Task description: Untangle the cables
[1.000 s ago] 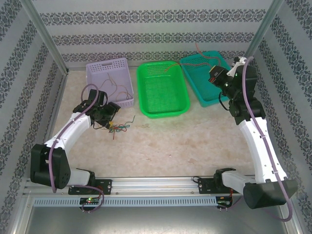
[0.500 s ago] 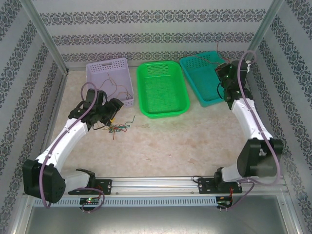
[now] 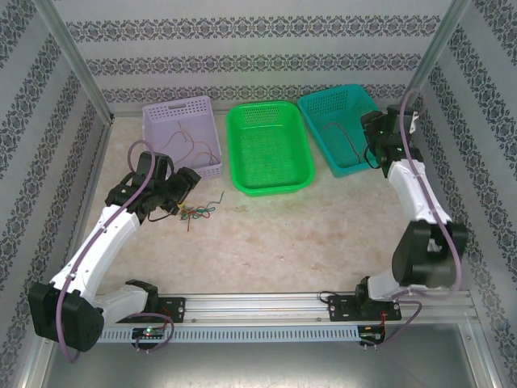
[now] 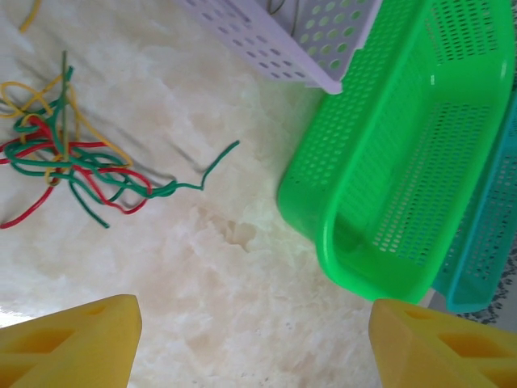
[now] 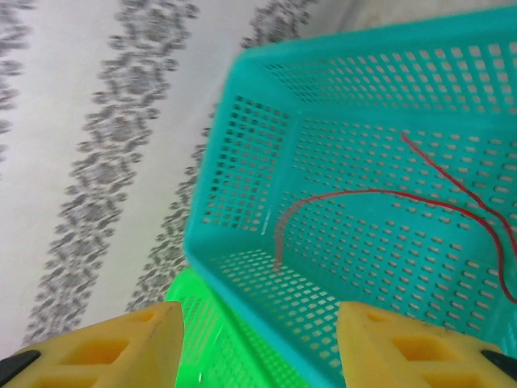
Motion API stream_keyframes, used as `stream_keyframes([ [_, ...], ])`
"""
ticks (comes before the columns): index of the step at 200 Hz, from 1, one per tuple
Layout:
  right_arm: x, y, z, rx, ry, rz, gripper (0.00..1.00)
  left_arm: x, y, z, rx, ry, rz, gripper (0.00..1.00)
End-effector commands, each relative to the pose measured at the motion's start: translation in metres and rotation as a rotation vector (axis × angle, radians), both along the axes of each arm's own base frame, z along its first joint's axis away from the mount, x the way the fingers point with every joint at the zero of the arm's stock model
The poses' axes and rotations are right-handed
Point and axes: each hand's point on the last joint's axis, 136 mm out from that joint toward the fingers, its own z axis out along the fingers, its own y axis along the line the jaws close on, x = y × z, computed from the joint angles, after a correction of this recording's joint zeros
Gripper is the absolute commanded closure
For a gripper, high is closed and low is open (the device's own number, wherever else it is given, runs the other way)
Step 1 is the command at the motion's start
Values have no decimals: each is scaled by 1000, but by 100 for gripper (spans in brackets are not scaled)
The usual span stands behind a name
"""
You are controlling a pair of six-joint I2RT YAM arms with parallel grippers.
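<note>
The green cable runs in and out of the red and yellow ones (image 4: 60,158), so the robot's left gripper should keep the tangle still while its right gripper pulls the green end (image 4: 236,145).
A tangle of red, green and yellow cables (image 3: 196,212) lies on the table by the purple basket (image 3: 153,121). In the left wrist view this tangle (image 4: 69,158) is at the upper left. My left gripper (image 3: 184,181) hovers just left of it, open (image 4: 254,347), with bare table between its yellow fingers (image 4: 69,343). A single red cable (image 5: 363,194) lies loose on the floor of the teal basket (image 5: 242,162). Over that basket's right side my right gripper (image 3: 373,128) stands open (image 5: 258,347) and holds nothing. Thin brown cables (image 3: 194,147) rest in the purple basket.
The green basket (image 3: 232,141) stands between the purple and teal baskets (image 3: 311,109) along the back, and its near corner (image 4: 347,259) is close to my left gripper's right finger. Patterned walls and metal posts enclose the table. Open tabletop lies in the middle and front.
My right gripper has opened and the red cable it carried now lies in the teal basket. The right arm has dropped lower over the basket. The left arm has shifted slightly left.
</note>
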Motion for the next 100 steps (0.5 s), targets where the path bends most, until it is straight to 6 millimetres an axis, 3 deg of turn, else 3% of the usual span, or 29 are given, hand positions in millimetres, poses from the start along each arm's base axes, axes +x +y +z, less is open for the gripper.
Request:
stream_keyframes([
  [1,-38,13,35,-125,-25,67,48,-17,9,-17,76,92,-19,25],
  [17,-61,34,40,-166,-30,142,49,-24,15,-32,84,165,-8,25],
  [38,-92,74,32,-244,2,287,49,-31,25,-49,107,261,9,25],
  [74,-147,161,-9,-361,40,630,49,-24,37,-70,116,335,34,22],
  [100,-186,225,-42,-343,59,872,49,-11,35,-89,97,354,33,23],
])
